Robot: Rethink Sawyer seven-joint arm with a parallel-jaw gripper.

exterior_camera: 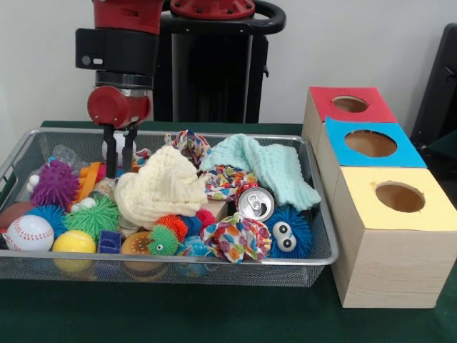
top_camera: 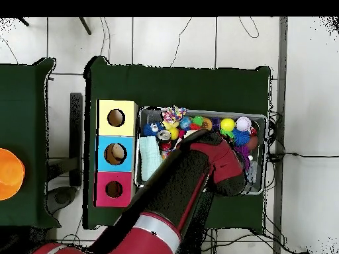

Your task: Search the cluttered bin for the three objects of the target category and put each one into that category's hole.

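A can's side shows under the bulging cream cloth (exterior_camera: 161,189). I should expect to find the can's lid and more hidden clutter when I lift the cloth.
A wire mesh bin (exterior_camera: 21,153) holds mixed clutter: a cream cloth (exterior_camera: 161,189), a mint cloth (exterior_camera: 268,168), a soda can (exterior_camera: 255,204), patterned fabric bundles (exterior_camera: 235,238), a baseball (exterior_camera: 28,233), a yellow ball (exterior_camera: 73,241), and purple (exterior_camera: 55,184) and green (exterior_camera: 94,216) spiky balls. My gripper (exterior_camera: 119,171) reaches down into the bin's back left corner, beside the cream cloth. Its fingers stand apart, open, with something pale showing between them. In the overhead view the arm (top_camera: 198,172) covers the gripper and part of the bin (top_camera: 198,112).
Three wooden boxes stand to the right of the bin, each with a round hole in its top: red (exterior_camera: 350,104), blue (exterior_camera: 370,143) and yellow (exterior_camera: 400,196). A blue fuzzy toy with googly eyes (exterior_camera: 288,232) lies at the bin's front right. An orange object (top_camera: 10,173) sits off the table.
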